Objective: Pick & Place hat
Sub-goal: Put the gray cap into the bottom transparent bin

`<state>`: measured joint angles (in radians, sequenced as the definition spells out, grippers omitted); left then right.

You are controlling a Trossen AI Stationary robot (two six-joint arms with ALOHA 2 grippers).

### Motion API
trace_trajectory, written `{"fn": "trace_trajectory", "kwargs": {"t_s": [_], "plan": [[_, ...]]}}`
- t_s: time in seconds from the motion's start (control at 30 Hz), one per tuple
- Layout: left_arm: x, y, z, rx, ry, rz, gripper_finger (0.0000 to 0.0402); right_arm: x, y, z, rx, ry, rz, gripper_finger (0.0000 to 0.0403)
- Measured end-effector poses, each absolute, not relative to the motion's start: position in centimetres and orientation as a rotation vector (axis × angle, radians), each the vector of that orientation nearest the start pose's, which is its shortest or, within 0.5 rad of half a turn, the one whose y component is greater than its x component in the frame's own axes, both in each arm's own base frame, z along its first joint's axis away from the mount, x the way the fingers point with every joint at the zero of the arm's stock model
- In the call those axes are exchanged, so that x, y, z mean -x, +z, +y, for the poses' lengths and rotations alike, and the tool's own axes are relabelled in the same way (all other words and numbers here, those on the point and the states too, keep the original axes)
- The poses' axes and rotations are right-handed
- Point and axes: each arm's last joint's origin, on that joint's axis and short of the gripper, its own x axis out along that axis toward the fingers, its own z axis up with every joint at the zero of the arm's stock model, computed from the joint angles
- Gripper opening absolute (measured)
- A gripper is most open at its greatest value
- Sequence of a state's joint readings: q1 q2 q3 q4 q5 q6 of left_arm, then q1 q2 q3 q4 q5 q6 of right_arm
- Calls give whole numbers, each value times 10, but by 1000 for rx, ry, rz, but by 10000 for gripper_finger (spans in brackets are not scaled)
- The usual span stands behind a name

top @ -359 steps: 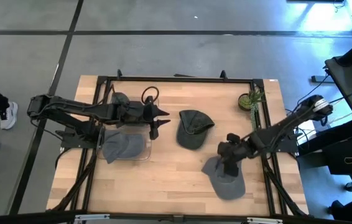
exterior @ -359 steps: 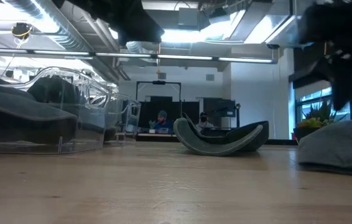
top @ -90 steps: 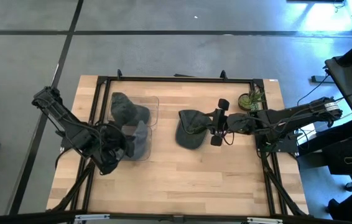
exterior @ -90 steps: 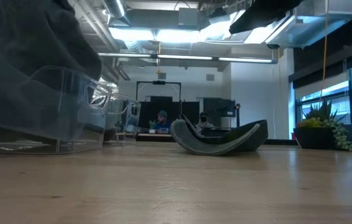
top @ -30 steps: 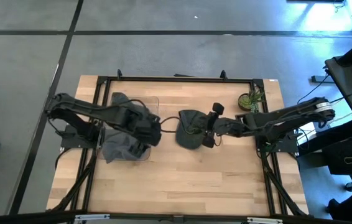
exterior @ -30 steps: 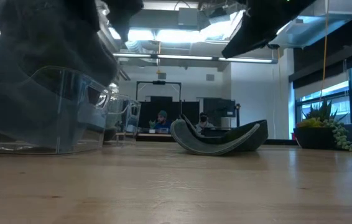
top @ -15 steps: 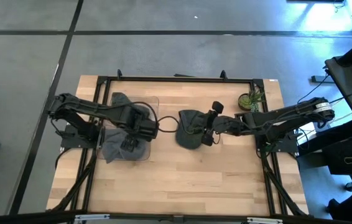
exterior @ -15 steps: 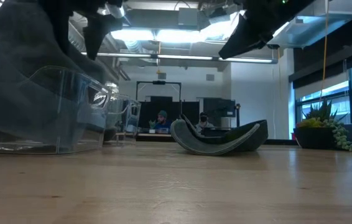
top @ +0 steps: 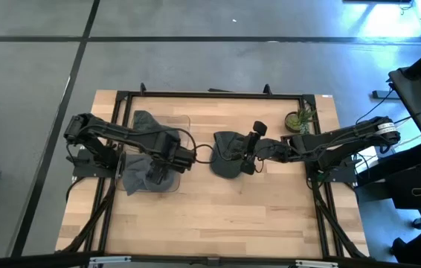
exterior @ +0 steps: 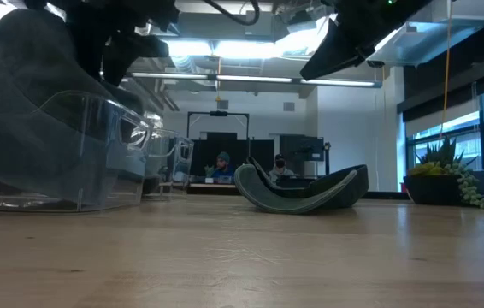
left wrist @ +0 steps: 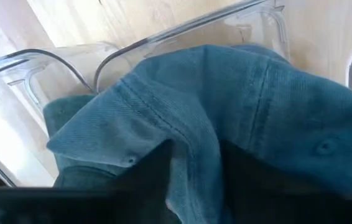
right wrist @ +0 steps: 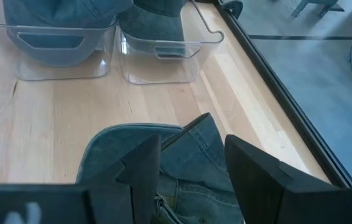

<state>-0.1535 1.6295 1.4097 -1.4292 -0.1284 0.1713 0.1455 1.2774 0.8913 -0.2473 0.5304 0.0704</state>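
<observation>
My left gripper has a fold of the grey hat (exterior: 32, 64) between its open fingers above the nearer bin's rim, so it should close on the fold, pull it back toward the black frame and lower the hat into the bin.
A grey hat (top: 142, 177) sits in the nearer of two clear bins (exterior: 97, 171) at the table's left; its crown (exterior: 28, 77) rises above the bin's rim. My left gripper (top: 162, 167) points down into it, closing on a fold. The farther bin (top: 167, 121) holds another grey hat (top: 145, 126). A dark hat (top: 227, 155) rests upside down on the table's middle, rocking on its crown (exterior: 302, 198). My right gripper (top: 248, 156) hangs open above the dark hat's right side, its fingers clear of the hat. My left gripper's fingers stand apart on either side of a raised fold of the grey hat's crown (left wrist: 196, 146). The fingers come from above, pointing down. The hat stays in the bin, bunched up under the gripper, its lower part against the bin's floor.
A potted plant (top: 300, 119) stands at the far right. A black frame (top: 210, 94) runs round the table top. Bare wood (top: 218, 216) lies along the near side. Beyond the table, people sit far off in the room (exterior: 223, 164).
My left gripper has tipped from slanting to pointing straight down and has sunk onto the grey hat in the nearer bin, shifting toward the table's middle. The right arm has risen and moved across to over the dark hat.
</observation>
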Motion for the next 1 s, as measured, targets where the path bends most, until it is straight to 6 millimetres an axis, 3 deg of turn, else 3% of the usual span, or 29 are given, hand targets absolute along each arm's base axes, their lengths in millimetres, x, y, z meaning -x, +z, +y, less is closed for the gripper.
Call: {"fn": "trace_trajectory", "kwargs": {"t_s": [0.13,0.17,0.4,0.53,0.83,0.9,1.0], "plan": [[-277,278,-39,-363,-181,1635,25,-267,265,24,144,-392,587,180],[-278,281,-40,-354,-175,1628,15,-267,265,24,144,-392,587,180],[-280,321,-39,-255,-58,1479,6,-267,265,24,162,-387,592,180],[-269,342,-36,-112,140,1381,5,-267,264,24,173,-384,598,180],[-231,366,-36,362,546,1240,4,-267,264,23,270,-357,618,180],[-224,367,-38,409,653,1229,4,-267,264,23,273,-357,619,180],[-222,363,-47,410,622,1218,4,-267,264,23,290,-351,623,180]]}}
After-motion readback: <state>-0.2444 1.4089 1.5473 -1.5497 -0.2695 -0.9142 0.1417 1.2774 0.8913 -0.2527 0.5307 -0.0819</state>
